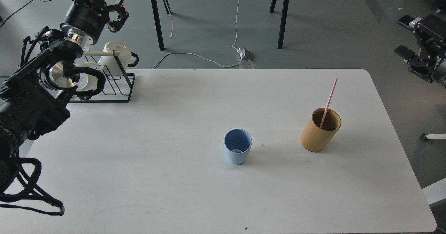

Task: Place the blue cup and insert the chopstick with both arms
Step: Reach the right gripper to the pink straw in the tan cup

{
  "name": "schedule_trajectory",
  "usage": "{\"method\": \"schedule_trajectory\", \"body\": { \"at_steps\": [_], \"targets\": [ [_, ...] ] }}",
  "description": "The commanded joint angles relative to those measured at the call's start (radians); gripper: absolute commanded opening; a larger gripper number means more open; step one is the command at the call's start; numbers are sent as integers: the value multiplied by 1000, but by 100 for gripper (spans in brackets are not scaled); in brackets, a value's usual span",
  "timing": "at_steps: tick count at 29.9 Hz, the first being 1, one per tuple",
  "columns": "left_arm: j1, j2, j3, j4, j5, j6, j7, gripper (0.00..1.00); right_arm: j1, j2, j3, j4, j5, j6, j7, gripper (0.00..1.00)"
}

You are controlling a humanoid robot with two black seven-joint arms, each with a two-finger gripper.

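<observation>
The cylinder's opening (329,119) is wide open around the pink straw (329,102). So the straw should slide out when I lift it and leave the tan bamboo cylinder standing.
The blue cup (237,146) stands upright and empty near the middle of the white table (174,185). The pink straw (329,99) leans inside the tan bamboo cylinder (315,134), to the right of the cup. My left gripper (119,11) is raised at the far left back, above the mug rack, far from the cup, open and empty. My right gripper (404,36) enters at the right edge, beyond the table, open and empty, well apart from the straw.
A black wire rack (118,87) with white mugs (116,52) and a pale wooden rod stands at the table's back left corner. Black table legs (283,14) and cables lie on the floor behind. My left arm's thick segments cover the table's left edge.
</observation>
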Motion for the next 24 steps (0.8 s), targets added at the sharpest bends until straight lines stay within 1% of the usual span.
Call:
{"method": "schedule_trajectory", "body": {
  "at_steps": [1,3,6,10,13,16,18,20,22,24],
  "targets": [
    [13,0,-30,6,-92,0,6,99,-4,0,-78,35,-202,-104,-6,99],
    [18,0,-45,6,-115,0,6,99,2,9,-118,36,-300,-134,-11,99],
    [18,-5,-52,3,-122,0,6,99,1,16,-138,30,-412,-151,-14,99],
    [18,-8,-50,-2,-122,0,6,99,5,117,-181,-21,-544,-166,-12,99],
    [18,-6,-50,-2,-122,0,6,99,5,157,-213,-79,-607,-168,-9,97],
    [19,-3,-50,3,-122,0,5,99,14,226,-244,-119,-653,-168,-11,91],
    [21,1,-50,4,-122,0,3,99,33,253,-270,-145,-698,-168,-19,81],
    [23,1,-50,6,-122,0,2,99,69,269,-317,-178,-753,-166,-48,66],
    [33,1,-50,6,-125,0,0,99,111,295,-368,-200,-767,-168,-61,59],
    [38,0,-50,6,-126,0,-1,99,148,313,-408,-214,-767,-168,-68,54]
  ]
}}
